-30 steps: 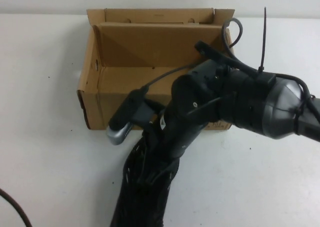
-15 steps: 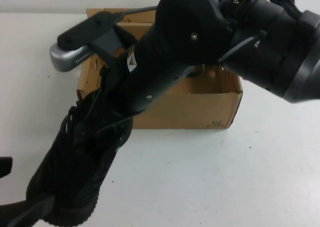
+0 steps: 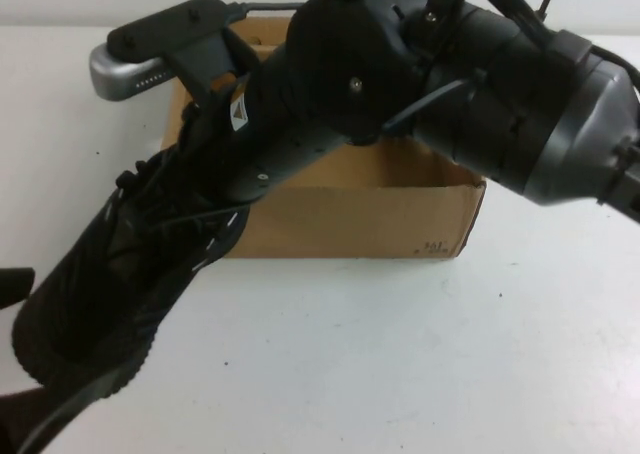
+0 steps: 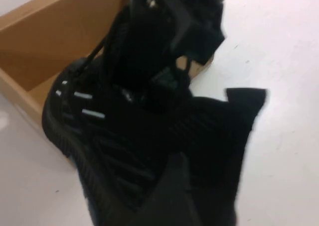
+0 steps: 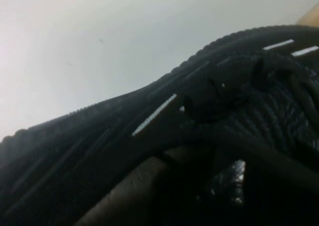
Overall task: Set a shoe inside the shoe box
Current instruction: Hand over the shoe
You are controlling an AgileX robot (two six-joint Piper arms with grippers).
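My left gripper should take hold of the shoe's low heel (image 3: 75, 344) and make the shoe level for the box, because the shoe hangs tilted (image 3: 135, 279) by its laced opening in my right gripper.
The black knit shoe (image 3: 120, 274) hangs tilted in the air, its upper end against the front left corner of the brown cardboard shoe box (image 3: 380, 219). My right gripper (image 3: 205, 169) reaches in from the right and is shut on the shoe at its laced opening; the arm hides its fingers. My left gripper (image 3: 25, 359) is at the lower left edge, open, with one finger on either side of the shoe's low end. In the left wrist view the shoe (image 4: 129, 136) fills the middle, with the box (image 4: 50, 47) behind it. The right wrist view shows the shoe's sole edge (image 5: 149, 136) close up.
The box stands at the back of the white table (image 3: 400, 354) with its lid flap raised behind it. My right arm (image 3: 480, 84) crosses over the box and covers most of its inside.
My right arm has lifted the shoe off the table in front of the box and swung it up and left. My left gripper has opened at the shoe's low end.
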